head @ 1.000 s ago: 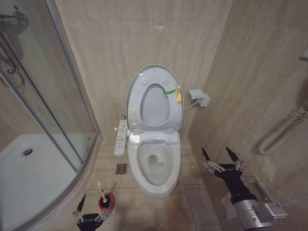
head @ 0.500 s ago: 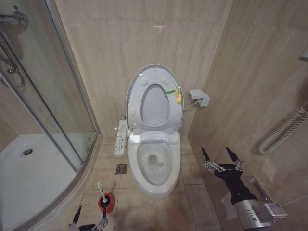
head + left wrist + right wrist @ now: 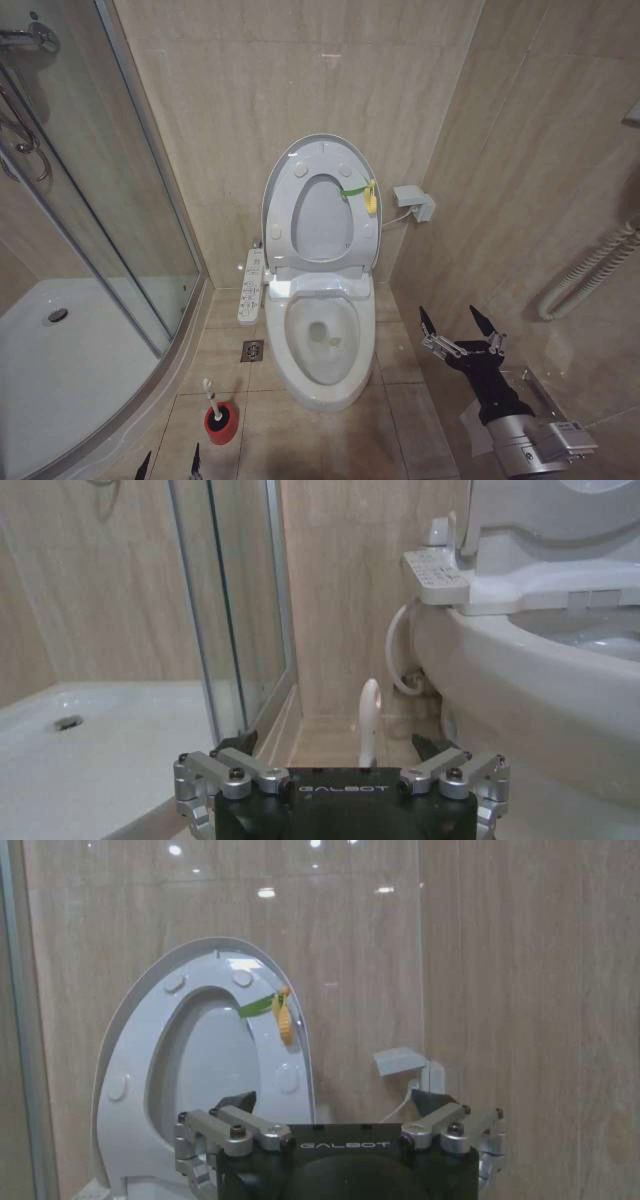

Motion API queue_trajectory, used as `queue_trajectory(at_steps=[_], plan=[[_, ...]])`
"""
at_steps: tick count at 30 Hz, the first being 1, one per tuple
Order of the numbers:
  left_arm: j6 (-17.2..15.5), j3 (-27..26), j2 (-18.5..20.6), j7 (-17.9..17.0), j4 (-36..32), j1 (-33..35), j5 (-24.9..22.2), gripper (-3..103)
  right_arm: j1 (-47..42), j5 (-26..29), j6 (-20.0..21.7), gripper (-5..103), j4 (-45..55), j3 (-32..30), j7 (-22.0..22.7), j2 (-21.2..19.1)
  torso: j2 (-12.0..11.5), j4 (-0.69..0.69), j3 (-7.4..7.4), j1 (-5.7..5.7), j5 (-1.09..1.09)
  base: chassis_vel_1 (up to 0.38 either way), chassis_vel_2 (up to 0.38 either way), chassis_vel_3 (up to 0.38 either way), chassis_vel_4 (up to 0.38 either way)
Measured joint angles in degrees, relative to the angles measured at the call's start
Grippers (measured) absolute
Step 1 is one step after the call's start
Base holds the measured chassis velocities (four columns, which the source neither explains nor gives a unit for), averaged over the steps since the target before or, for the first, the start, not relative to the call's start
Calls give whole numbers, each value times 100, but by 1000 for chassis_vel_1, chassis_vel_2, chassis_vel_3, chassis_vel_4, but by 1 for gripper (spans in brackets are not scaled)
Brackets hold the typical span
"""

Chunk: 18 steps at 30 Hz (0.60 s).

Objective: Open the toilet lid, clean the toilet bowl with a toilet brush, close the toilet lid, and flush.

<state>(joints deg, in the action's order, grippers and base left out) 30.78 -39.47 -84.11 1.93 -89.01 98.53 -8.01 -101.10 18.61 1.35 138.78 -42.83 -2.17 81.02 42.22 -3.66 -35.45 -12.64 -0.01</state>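
The toilet brush will slip out and leave the holder standing when the robot lifts the brush, because the red holder gapes around the brush's black head.
The toilet lid stands raised against the back wall with a yellow-green tag on its edge; it also shows as the lid in the right wrist view. Below it the white toilet bowl lies uncovered. The toilet brush stands in its red holder on the floor left of the bowl. My left gripper is open at the frame's bottom edge, just short of the brush. In the left wrist view the brush handle rises beyond the left gripper, untouched. My right gripper hangs open right of the bowl.
A curved glass shower screen and white shower tray take up the left. A button panel juts from the bowl's left side, with a floor drain nearby. A wall box and a ribbed hose sit on the right.
My left gripper has drawn back toward the bottom edge of the head view, away from the brush, which stays in its holder. The right arm has not moved.
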Motion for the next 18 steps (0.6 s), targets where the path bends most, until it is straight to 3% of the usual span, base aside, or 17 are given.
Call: queue_trajectory(at_steps=[10,18], plan=[[-25,76,300,377,988,-1204,-76,100,0,0,0,100,0,0,0,0,0,0,0,-1,1,0,0,0,0],[-164,203,470,487,1269,-1639,-66,100,0,0,0,100,0,0,0,0,-1,0,0,0,0,0,0,0,0]])
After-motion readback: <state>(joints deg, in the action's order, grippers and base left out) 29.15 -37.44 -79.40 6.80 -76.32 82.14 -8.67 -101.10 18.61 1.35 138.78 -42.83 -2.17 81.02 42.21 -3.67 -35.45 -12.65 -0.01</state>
